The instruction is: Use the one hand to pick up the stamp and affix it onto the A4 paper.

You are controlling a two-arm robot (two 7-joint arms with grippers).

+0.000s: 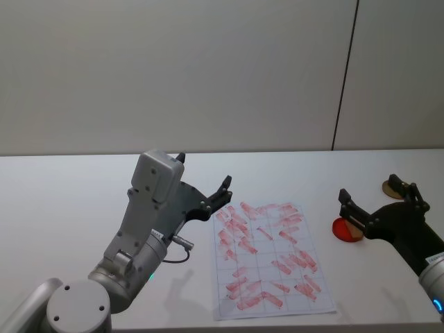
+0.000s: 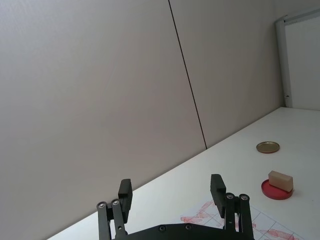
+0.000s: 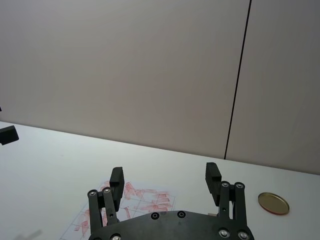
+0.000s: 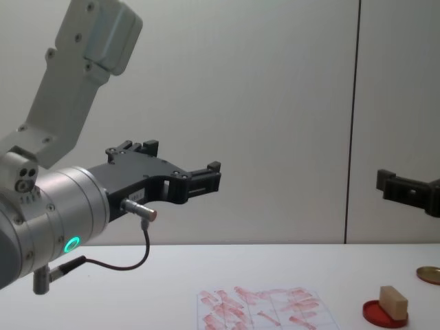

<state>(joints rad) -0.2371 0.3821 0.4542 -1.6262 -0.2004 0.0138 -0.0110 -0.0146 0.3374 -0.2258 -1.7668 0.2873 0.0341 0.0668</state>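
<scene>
The stamp [image 4: 393, 302] is standing tall above the red ink pad's low rim [image 4: 372, 315], so I expect it to come loose and leave the pad behind when I lift it.
The stamp [image 4: 393, 302], a small light-brown wooden block, rests on the flat red ink pad [image 4: 384, 315] at the table's right. My right gripper [image 1: 369, 187], the hand with the blue ring, hovers open and empty well above the pad, and partly covers the stamp in the head view. One of its fingers [image 4: 395, 184] shows high over the stamp in the chest view. The A4 paper [image 1: 267, 257], gridded and covered in red-pink marks, lies flat in the middle. My left gripper [image 1: 204, 170] hangs open and empty above the paper's far left corner.
A small gold round lid [image 1: 390, 187] lies on the white table beyond the ink pad, near the right edge. The left arm's grey housing [image 1: 156, 180] stands tall left of the paper. A plain wall with a dark vertical seam closes off the back.
</scene>
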